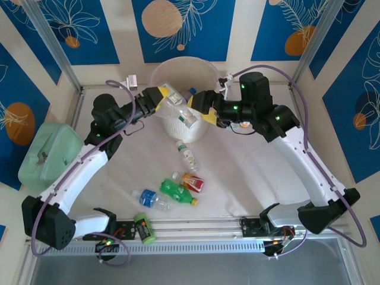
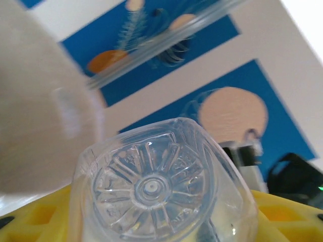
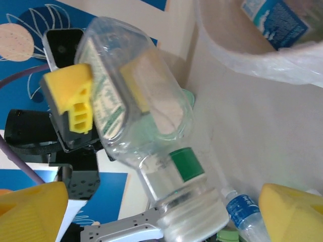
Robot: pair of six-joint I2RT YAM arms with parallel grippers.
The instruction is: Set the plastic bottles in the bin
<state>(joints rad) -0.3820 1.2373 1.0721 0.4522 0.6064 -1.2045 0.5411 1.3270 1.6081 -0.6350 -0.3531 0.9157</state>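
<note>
The bottle's base is in my left gripper with the cap out (image 1: 190, 122) past the bin's rim. My right gripper should take hold of the bottle's body (image 1: 177, 105) and carry it inside.
A clear plastic bottle (image 1: 176, 105) with a green-and-white label hangs tilted in front of the bin (image 1: 205, 71), a round white ribbed wastebasket with a thin liner. My left gripper (image 1: 168, 101) is shut on the bottle's body. In the left wrist view its ribbed base (image 2: 151, 189) faces the camera. My right gripper (image 1: 199, 110) stands open round the bottle's white cap (image 3: 194, 222), yellow fingers (image 3: 30, 212) wide apart. A blue-labelled bottle (image 3: 275, 15) lies inside the bin. More bottles lie on the table: a green-labelled clear one (image 1: 187, 155), red (image 1: 192, 181), green (image 1: 177, 191).
A blue-labelled clear bottle (image 1: 151, 199) lies beside the green one. A short green-and-black cylinder (image 1: 143, 228) rests near the front rail. A pale green boxy container (image 1: 47, 151) stands at the left edge. The bin liner's rim (image 3: 262, 55) is close to my right wrist.
</note>
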